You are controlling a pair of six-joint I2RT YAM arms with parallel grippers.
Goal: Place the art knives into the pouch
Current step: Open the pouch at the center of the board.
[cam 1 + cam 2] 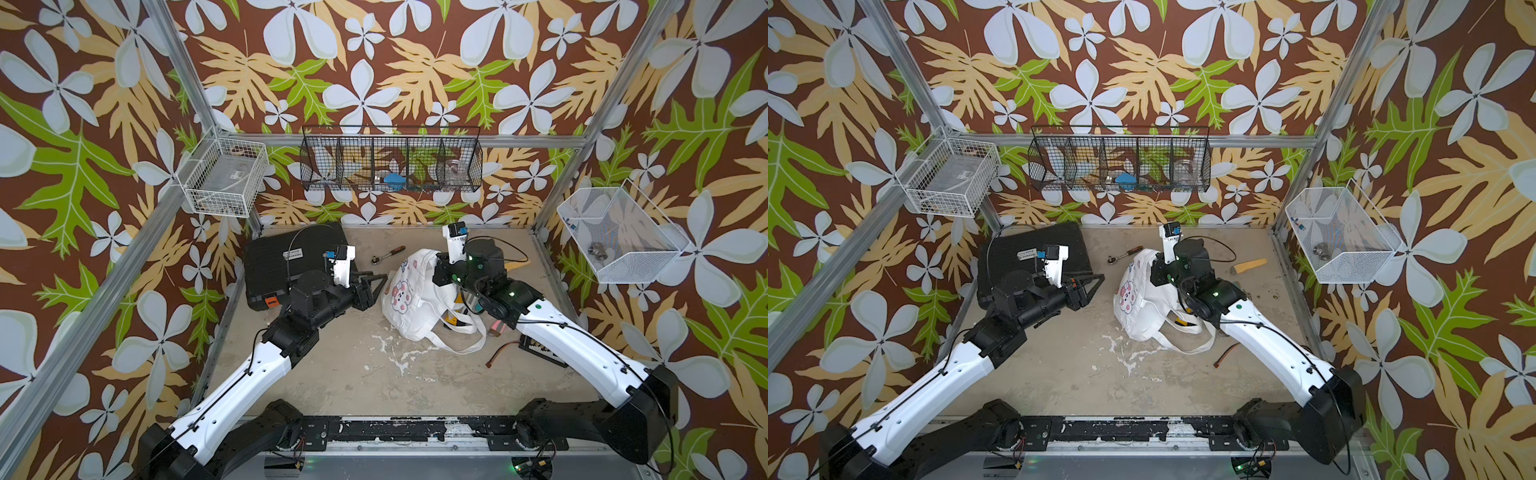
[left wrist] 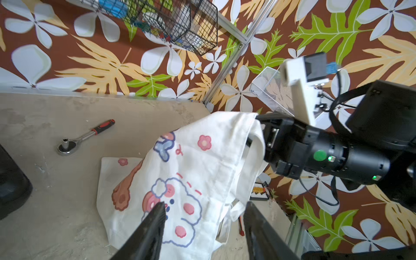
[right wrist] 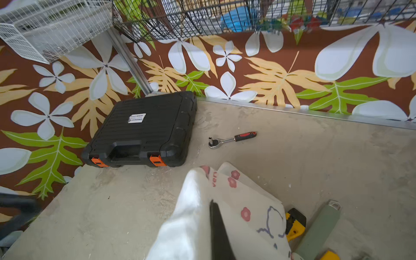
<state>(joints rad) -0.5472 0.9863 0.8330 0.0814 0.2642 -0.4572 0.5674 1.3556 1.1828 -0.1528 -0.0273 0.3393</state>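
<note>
The pouch's straps (image 1: 470, 347) lie loosely across the art knife (image 1: 452, 320). They will drag along and uncover the knife when I pull the pouch's rim.
The pouch (image 1: 411, 299) (image 1: 1138, 299) is a white canvas tote with cartoon animals, slumped at mid table with its straps trailing toward the front. My right gripper (image 1: 438, 266) (image 3: 209, 209) is shut on the pouch's upper rim and holds that edge raised; one finger is buried in the fabric. The art knife (image 3: 295, 221) (image 1: 451, 320), yellow and black, lies on the table beside the pouch, partly under a strap. My left gripper (image 1: 380, 282) (image 2: 204, 204) is open just left of the pouch, with nothing between its fingers.
A black tool case (image 1: 282, 266) lies at the back left. A ratchet wrench (image 1: 388, 254) is behind the pouch. A grey-green cylinder (image 3: 319, 227) lies next to the knife. A yellow-handled tool (image 1: 1250, 266) and a breadboard (image 1: 540, 349) sit on the right. Wire baskets hang on the walls.
</note>
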